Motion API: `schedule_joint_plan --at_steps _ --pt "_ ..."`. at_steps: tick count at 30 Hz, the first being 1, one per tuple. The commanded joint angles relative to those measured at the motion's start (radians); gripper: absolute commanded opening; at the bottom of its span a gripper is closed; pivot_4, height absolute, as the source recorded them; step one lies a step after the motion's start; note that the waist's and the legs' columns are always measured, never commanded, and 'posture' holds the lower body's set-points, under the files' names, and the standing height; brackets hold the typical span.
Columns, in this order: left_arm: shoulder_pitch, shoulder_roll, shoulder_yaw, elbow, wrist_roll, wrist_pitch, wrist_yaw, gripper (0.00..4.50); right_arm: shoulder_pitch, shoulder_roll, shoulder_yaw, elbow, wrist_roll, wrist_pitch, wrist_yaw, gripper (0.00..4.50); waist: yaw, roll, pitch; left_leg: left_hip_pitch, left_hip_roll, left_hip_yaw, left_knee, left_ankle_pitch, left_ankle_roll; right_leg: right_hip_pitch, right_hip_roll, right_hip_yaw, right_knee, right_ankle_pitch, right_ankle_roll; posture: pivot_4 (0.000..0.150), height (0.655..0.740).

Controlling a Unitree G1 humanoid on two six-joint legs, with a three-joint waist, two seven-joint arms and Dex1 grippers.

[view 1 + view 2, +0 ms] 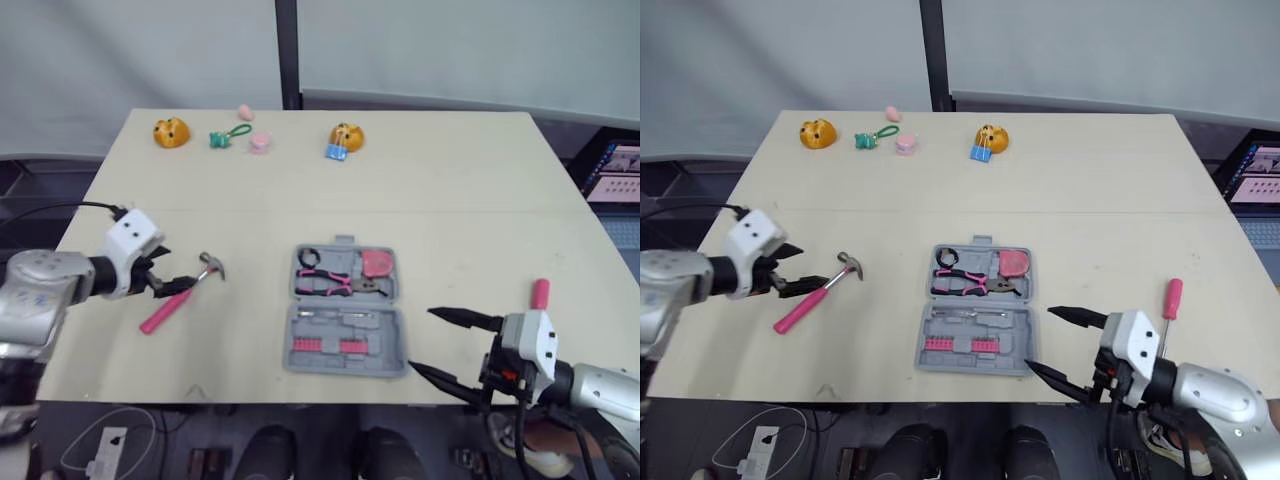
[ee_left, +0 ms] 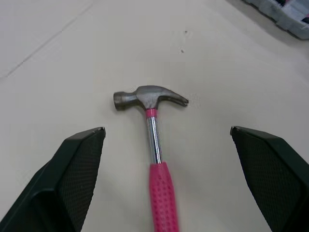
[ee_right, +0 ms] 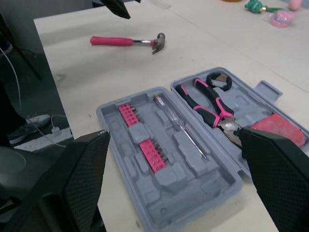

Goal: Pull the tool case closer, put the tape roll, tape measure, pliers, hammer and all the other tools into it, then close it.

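Observation:
The tool case has a long empty gap [image 1: 338, 328] beside the pink bits, so the hammer [image 1: 184, 295] will come to rest lengthwise in that gap when I lower it.
The grey tool case [image 1: 345, 335] lies open in the middle of the table. In it are pink-handled pliers [image 1: 335, 283], a black tape roll [image 1: 308, 258], a pink tape measure [image 1: 377, 263] and pink bits. To its left lies the hammer [image 1: 180, 296], pink handle towards the table's front. My left gripper [image 1: 172, 280] is open, one finger on each side of the hammer's handle [image 2: 161, 193], not touching it. Off the case's front right corner my right gripper [image 1: 440, 342] is open and holds nothing. A pink-handled screwdriver [image 1: 1170, 303] lies on the table to the right.
Along the far edge of the table [image 1: 450, 200] sit two orange toys [image 1: 171, 132], a green keyring [image 1: 228, 136], small pink items [image 1: 260, 142] and a blue clip [image 1: 335, 151]. A laptop [image 1: 615, 170] stands off the right side. The case is near the front edge.

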Motion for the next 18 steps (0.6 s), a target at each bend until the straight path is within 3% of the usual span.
schedule_joint_plan --at_steps 1,5,18 --pt "-0.08 -0.048 -0.051 0.157 0.056 -0.093 -0.027 4.47 0.012 0.001 -0.034 -0.035 -0.01 -0.019 -0.016 4.5 0.0 -0.002 0.001 0.0 0.0 0.0 0.0 0.0 0.0 -0.001 0.0 0.0 0.002 0.0 0.0 0.15 0.6677" --pt "-0.118 -0.105 -0.077 0.296 0.092 -0.195 -0.04 4.47 0.038 0.011 -0.056 -0.05 -0.018 -0.021 -0.031 4.5 0.003 -0.003 0.001 0.0 0.0 0.0 0.001 0.001 0.0 -0.001 -0.001 0.0 0.006 0.0 0.0 0.15 0.6677" --pt "-0.144 -0.162 -0.051 0.495 0.129 -0.346 -0.035 4.47 0.139 0.024 -0.13 -0.081 -0.015 -0.041 -0.03 4.5 0.004 -0.005 0.001 0.0 0.0 0.0 0.002 0.001 0.0 -0.001 -0.001 0.0 0.006 0.0 0.0 0.15 0.6677"
